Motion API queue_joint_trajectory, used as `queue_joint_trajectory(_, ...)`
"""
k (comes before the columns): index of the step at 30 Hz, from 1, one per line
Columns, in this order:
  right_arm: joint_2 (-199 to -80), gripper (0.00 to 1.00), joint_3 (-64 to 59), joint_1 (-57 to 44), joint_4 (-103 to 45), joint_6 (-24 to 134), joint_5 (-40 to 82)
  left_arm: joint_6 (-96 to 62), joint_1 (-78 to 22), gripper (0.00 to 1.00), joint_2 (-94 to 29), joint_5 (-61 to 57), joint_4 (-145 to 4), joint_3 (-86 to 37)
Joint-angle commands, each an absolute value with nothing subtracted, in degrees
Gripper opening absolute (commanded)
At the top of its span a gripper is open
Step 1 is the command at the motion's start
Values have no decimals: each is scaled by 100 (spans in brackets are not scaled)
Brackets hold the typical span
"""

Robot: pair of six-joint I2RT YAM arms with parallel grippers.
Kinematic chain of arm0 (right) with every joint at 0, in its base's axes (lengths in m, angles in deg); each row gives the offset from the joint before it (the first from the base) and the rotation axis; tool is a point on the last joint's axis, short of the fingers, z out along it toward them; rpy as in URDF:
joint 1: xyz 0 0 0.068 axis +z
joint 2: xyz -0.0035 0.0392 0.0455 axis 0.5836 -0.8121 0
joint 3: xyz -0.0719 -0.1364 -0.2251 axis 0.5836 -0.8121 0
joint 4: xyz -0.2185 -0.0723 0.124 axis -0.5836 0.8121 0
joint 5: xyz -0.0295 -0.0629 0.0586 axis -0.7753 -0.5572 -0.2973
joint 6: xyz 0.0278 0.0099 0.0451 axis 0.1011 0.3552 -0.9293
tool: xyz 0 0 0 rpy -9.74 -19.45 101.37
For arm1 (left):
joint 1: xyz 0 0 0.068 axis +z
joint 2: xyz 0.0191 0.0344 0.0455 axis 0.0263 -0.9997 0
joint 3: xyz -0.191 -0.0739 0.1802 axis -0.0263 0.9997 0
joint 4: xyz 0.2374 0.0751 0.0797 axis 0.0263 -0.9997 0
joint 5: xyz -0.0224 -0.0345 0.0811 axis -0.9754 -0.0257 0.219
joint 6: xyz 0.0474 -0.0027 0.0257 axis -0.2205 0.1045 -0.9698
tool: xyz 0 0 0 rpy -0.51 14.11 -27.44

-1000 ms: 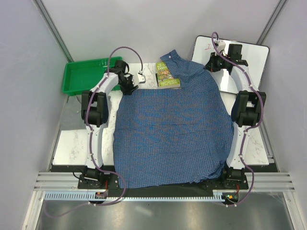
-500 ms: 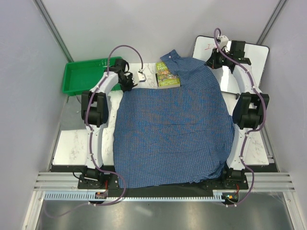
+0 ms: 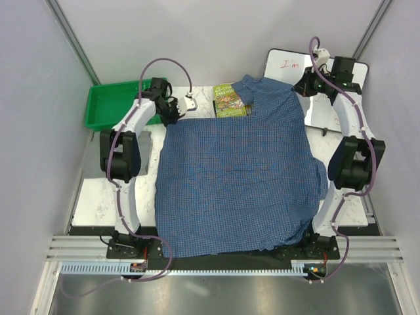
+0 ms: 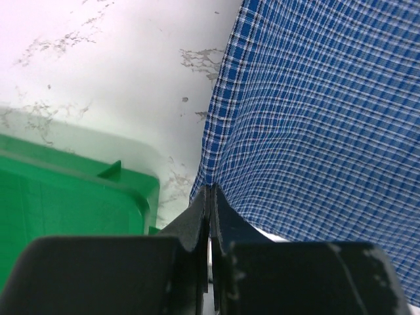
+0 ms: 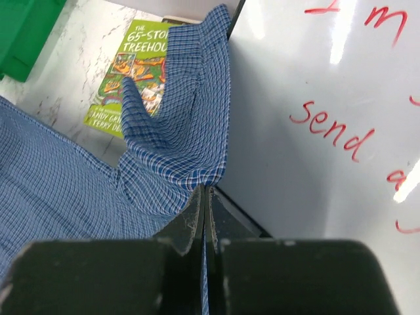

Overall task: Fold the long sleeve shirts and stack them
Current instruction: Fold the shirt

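The shirt's body (image 3: 176, 176) lies flat in front of its held back corner (image 3: 175, 124), so the robot's left gripper should continue to pull that corner toward the front until the corner rests on the shirt's body.
A blue checked long sleeve shirt (image 3: 236, 184) lies spread over most of the table, one sleeve end at the back near the book. My left gripper (image 3: 172, 113) is shut on the shirt's back left corner (image 4: 220, 167), beside the green tray. My right gripper (image 3: 303, 88) is shut on the shirt's back right edge (image 5: 190, 151), lifted over the whiteboard's edge. In both wrist views the cloth runs pinched between the closed fingers. No grey shirt shows.
A green tray (image 3: 115, 102) sits at the back left, close to my left gripper. A green paperback book (image 3: 228, 102) lies at the back, partly under the sleeve. A whiteboard (image 3: 331, 85) with red writing lies at the back right under my right arm.
The left gripper has shut on the shirt's back left corner. The right gripper, holding cloth, moved up and right, pulling the sleeve end rightward and stretching the shirt's top edge.
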State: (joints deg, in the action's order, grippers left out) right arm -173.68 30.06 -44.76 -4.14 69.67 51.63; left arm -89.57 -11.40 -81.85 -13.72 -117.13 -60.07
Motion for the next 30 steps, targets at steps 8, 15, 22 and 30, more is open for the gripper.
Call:
queue_joint_trajectory(8,-15538,0,1901,-4765,380,7638,5457,-9041,-1206,2,-6181,-1863,-11575,-4168)
queue_joint_trajectory(15,-14597,0,1031,-4888,1206,8393,5334,-9252,-1267,2,-4968,-2030,-11662,-2833)
queue_joint_trajectory(22,-13822,0,-15,-5091,1910,9175,4886,-9463,-1601,2,-4079,-1951,-11953,-1531)
queue_joint_trajectory(30,-13743,0,-499,-5257,2279,9756,4631,-9252,-1794,2,-4184,-1863,-11962,-1117)
